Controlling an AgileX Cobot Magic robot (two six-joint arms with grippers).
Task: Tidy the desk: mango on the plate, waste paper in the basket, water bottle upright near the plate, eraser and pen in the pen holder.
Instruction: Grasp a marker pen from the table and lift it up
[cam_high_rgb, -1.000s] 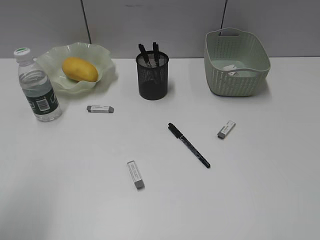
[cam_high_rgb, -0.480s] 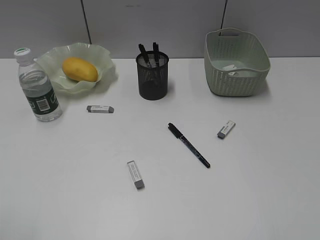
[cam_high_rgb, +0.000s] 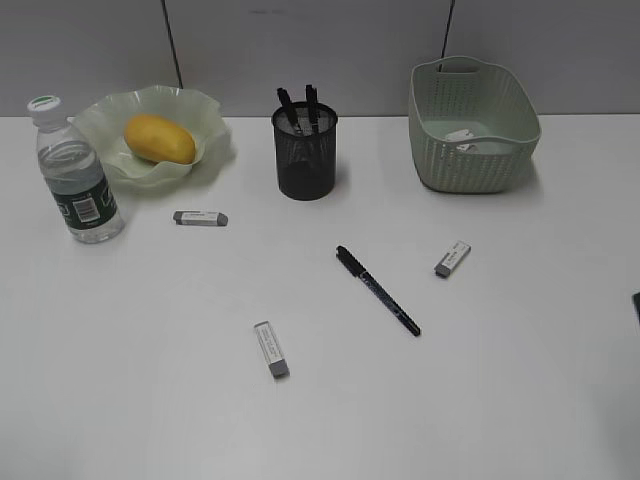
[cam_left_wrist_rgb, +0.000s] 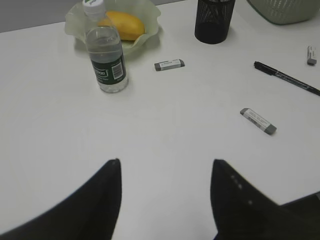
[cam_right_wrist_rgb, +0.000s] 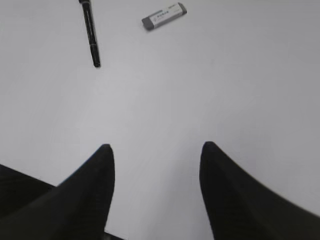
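Pens in the pen holder (cam_high_rgb: 300, 107) stick up over its rim, so the black pen (cam_high_rgb: 378, 290) will keep sticking out when I lower it in.
The mango (cam_high_rgb: 158, 138) lies in the pale green plate (cam_high_rgb: 207, 110), and the water bottle (cam_high_rgb: 78, 170) stands upright beside it. Waste paper (cam_high_rgb: 462, 137) rests inside the basket (cam_high_rgb: 472, 160). The black pen holder (cam_high_rgb: 305, 152) holds two pens. A loose pen (cam_high_rgb: 378, 290) and three erasers (cam_high_rgb: 200, 218) (cam_high_rgb: 271, 349) (cam_high_rgb: 452, 258) lie on the desk (cam_high_rgb: 150, 330). My left gripper (cam_left_wrist_rgb: 165, 162) is open over bare desk, well short of the bottle (cam_left_wrist_rgb: 107, 60). My right gripper (cam_right_wrist_rgb: 156, 146) is open and empty, with the pen (cam_right_wrist_rgb: 90, 32) and an eraser (cam_right_wrist_rgb: 164, 16) ahead of it.
A grey partition wall runs behind the desk's far edge. A dark sliver of the right arm (cam_high_rgb: 636, 305) shows at the right edge of the exterior view.
A dark sliver of the right arm has come into the right edge of the exterior view. The objects have not moved.
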